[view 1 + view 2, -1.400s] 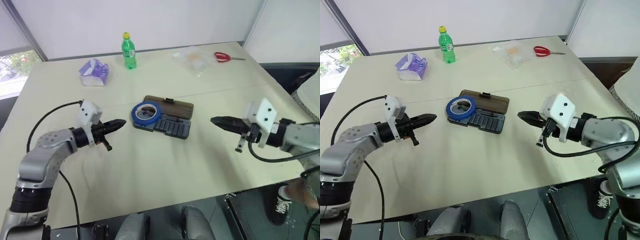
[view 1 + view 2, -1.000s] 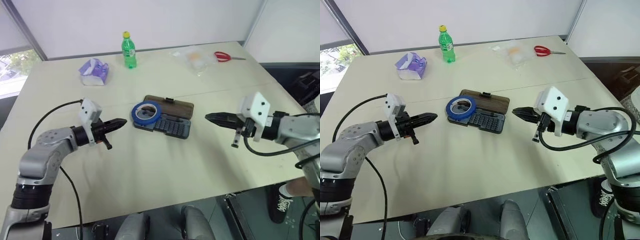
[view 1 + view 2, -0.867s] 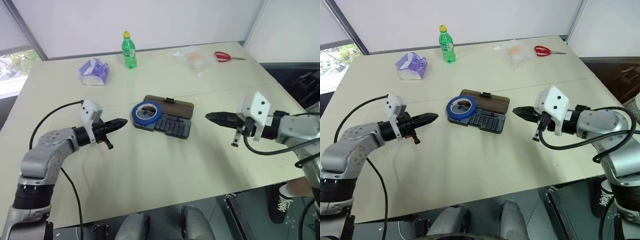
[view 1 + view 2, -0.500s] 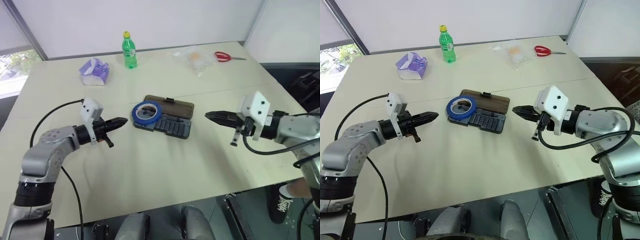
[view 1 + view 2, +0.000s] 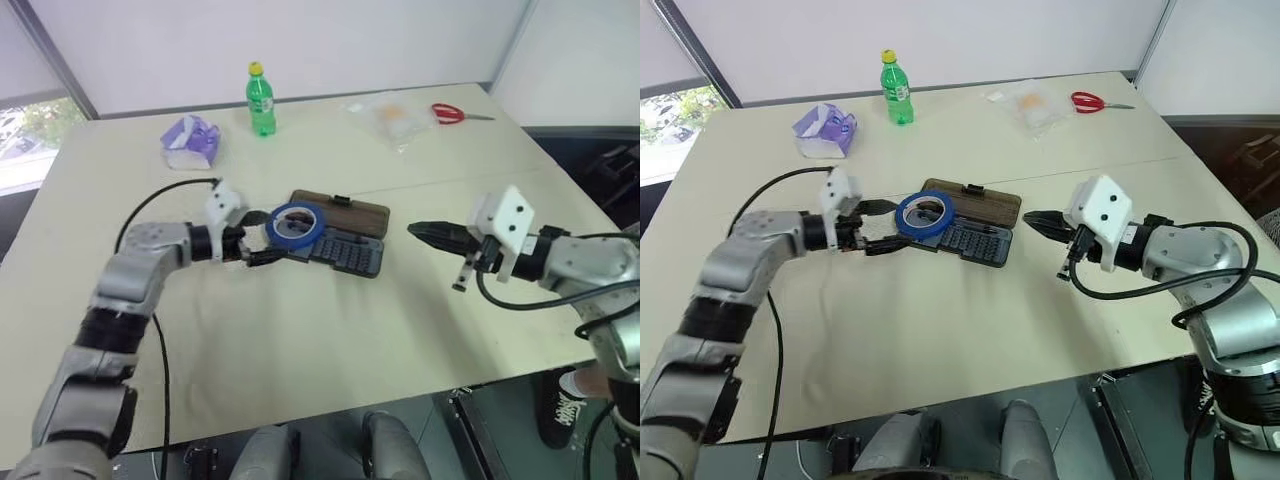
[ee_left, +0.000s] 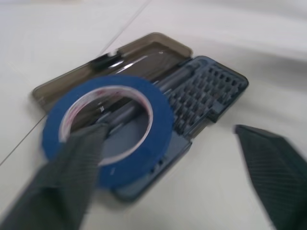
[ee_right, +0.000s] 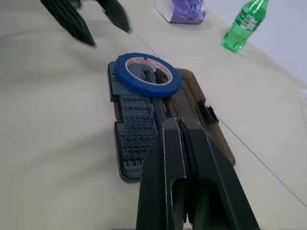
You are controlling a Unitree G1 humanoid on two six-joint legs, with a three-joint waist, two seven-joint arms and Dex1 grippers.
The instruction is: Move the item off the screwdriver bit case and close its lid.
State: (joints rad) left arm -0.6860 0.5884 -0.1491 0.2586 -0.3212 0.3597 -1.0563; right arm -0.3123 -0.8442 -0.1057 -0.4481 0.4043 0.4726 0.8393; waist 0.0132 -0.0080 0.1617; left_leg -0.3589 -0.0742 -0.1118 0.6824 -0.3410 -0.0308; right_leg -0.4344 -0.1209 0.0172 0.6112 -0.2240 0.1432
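Note:
My left gripper keeps going, with its open fingers on either side of the blue tape's front rim (image 5: 925,234), until one finger is inside the hole (image 5: 923,213), and then closes.
The item, a blue tape ring (image 5: 297,225) with a white core, lies on the left end of the open screwdriver bit case (image 5: 347,252), partly over its lid (image 5: 355,213). That smoky-brown lid lies flat open behind the grey base. My left gripper (image 5: 262,241) is open right at the tape's left edge, one finger (image 6: 67,177) reaching over the ring and the other (image 6: 273,167) in front of the case. Whether it touches the tape I cannot tell. To the right of the case, my right gripper (image 5: 415,231) is shut and empty, pointing at it.
At the back of the table stand a green bottle (image 5: 259,100) and a purple wrapper (image 5: 190,143). A clear plastic bag (image 5: 392,118) and red scissors (image 5: 452,113) lie at the back right. Bare tabletop lies in front of the case.
My left gripper has moved right, up to the tape, and has opened from shut. The right gripper, tape and case have stayed put.

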